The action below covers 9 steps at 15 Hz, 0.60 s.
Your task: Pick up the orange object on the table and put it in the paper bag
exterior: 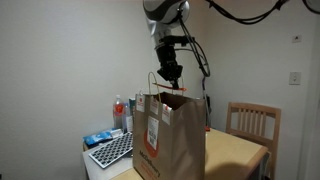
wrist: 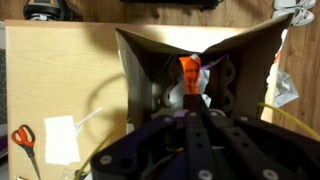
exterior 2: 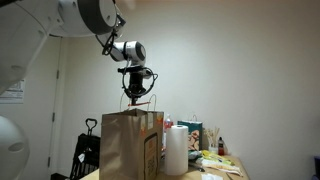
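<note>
The orange object (wrist: 190, 72) hangs above the paper bag's opening. My gripper should keep moving down and let go just above the dark inside (wrist: 217, 84).
The paper bag (exterior: 172, 135) stands upright on the tan table (exterior: 238, 156), its mouth open; it also shows in an exterior view (exterior 2: 132, 146). My gripper (exterior: 171, 72) hangs just above the bag's mouth, fingers pointing down, as also seen in an exterior view (exterior 2: 136, 88). In the wrist view the gripper (wrist: 190, 82) is shut on the small orange object (wrist: 189, 68), held over the open bag (wrist: 140, 70), whose dark inside lies below. The table (wrist: 60, 70) shows beside the bag.
A keyboard (exterior: 112, 150) and a red-labelled clear bottle (exterior: 118, 108) sit beside the bag. A wooden chair (exterior: 251, 120) stands behind the table. Orange-handled scissors (wrist: 24, 137) and a white paper (wrist: 60, 138) lie on the table. A paper towel roll (exterior 2: 177, 150) stands next to the bag.
</note>
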Each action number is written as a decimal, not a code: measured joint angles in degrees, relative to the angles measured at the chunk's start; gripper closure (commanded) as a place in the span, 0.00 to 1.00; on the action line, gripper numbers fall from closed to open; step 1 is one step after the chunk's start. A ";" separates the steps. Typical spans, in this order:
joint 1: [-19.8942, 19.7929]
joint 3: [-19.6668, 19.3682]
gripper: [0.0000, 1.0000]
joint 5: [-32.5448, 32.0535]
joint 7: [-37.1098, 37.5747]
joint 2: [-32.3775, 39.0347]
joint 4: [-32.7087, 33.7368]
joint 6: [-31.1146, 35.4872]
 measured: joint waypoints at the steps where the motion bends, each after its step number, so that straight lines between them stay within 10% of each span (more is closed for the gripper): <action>1: 0.21 0.46 1.00 0.61 -0.02 0.00 -0.42 -0.27; 7: 1.08 1.72 1.00 3.76 -0.02 -0.01 -2.24 -2.30; 8: 1.19 1.77 0.74 3.77 -0.03 -0.01 -2.49 -2.34; 9: 1.29 1.82 0.73 3.77 -0.05 -0.01 -2.70 -2.35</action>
